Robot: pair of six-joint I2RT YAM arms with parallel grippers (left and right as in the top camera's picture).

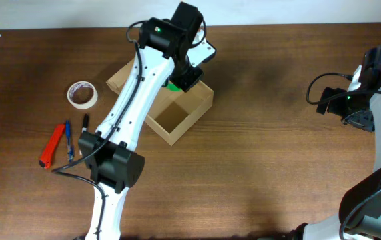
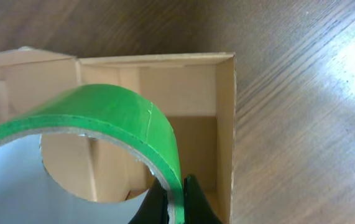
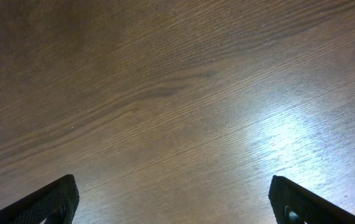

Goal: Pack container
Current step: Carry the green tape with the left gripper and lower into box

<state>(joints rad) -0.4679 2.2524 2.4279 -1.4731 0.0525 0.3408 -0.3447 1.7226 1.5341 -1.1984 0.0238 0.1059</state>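
The green tape roll (image 1: 172,87) is hanging flat over the container's clear bottom (image 1: 171,117). My left gripper should keep moving the roll down until it sits inside, and then let go.
The container (image 1: 185,115) is a tan cardboard box, open at the top, at the middle of the table with its flap folded out to the left. My left gripper (image 2: 176,200) is shut on the wall of a green tape roll (image 2: 109,118), which hangs over the container (image 2: 224,124). From overhead only a sliver of the green tape roll (image 1: 172,85) shows under the left gripper (image 1: 180,75). Bare cardboard shows at the box's floor. Far to the right, my right gripper (image 3: 174,196) stands wide open over bare wood, holding nothing.
A whitish tape roll (image 1: 82,94) lies left of the box. Near the left front lie a red cutter (image 1: 51,146), a blue pen (image 1: 69,141) and a black marker (image 1: 85,123). The right arm (image 1: 370,93) stays at the table's right edge.
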